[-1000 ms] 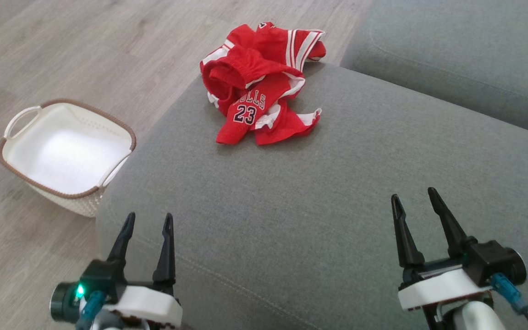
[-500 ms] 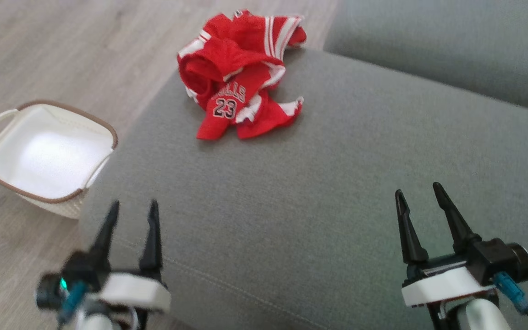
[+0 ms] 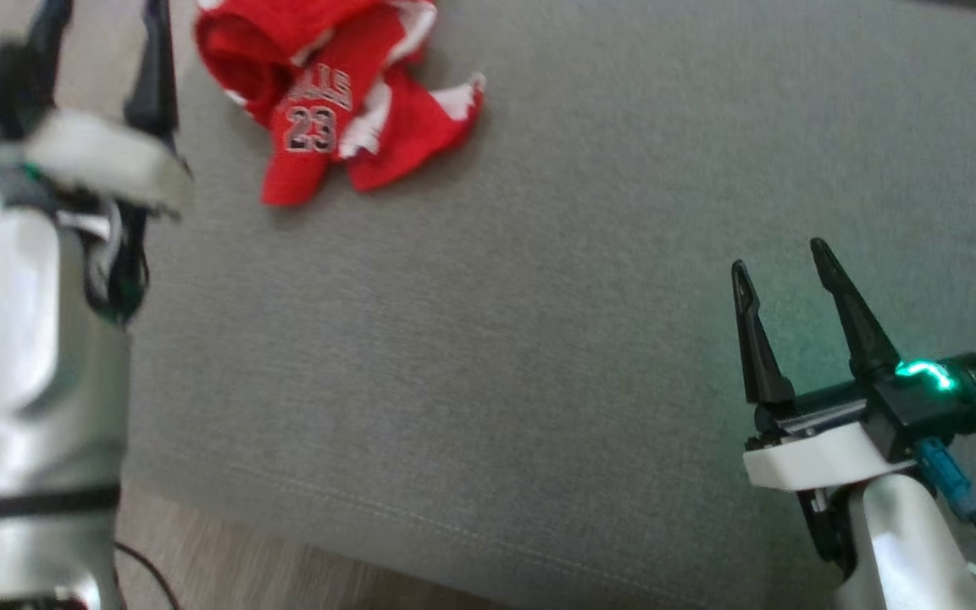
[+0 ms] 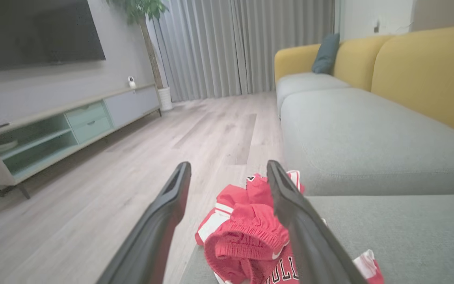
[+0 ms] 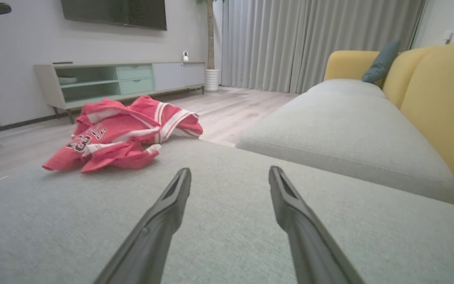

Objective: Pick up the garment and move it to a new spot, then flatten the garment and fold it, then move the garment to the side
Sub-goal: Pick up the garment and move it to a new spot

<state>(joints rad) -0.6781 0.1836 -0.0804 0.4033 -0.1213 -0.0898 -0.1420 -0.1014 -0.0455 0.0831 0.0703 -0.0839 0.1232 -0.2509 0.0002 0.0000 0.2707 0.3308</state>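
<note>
Red cloth with striped white trim (image 4: 217, 218) can be seen behind the gathered waistband, so that cloth will stay behind and the garment (image 3: 317, 122) will come away by itself when I lift.
The red pile (image 3: 327, 93) is two garments crumpled together, with white trim and the number 23, lying at the far left corner of the grey sofa seat (image 3: 539, 322). My left gripper (image 3: 102, 21) is raised at the upper left of the head view, blurred, just left of the pile. In the left wrist view the left gripper (image 4: 227, 165) is open, with the pile (image 4: 246, 236) below and between its fingers, apart from them. My right gripper (image 3: 780, 254) hovers open over the bare seat at the right, and the right wrist view shows the right gripper (image 5: 229, 170) with the pile (image 5: 120, 132) far off to the left.
A second grey seat cushion (image 4: 369, 134) with yellow backrests (image 4: 428, 75) lies beyond the pile. Wood floor (image 4: 112, 165) runs left of the sofa to a low TV stand (image 4: 53, 126). The seat's front edge (image 3: 369, 525) is near the bottom of the head view.
The head camera has tipped down and shifted, and the basket is now mostly hidden behind my left arm, with a bit still showing at the left edge of the picture. My left arm has risen and reached forward beside the pile. The right gripper has barely moved.
</note>
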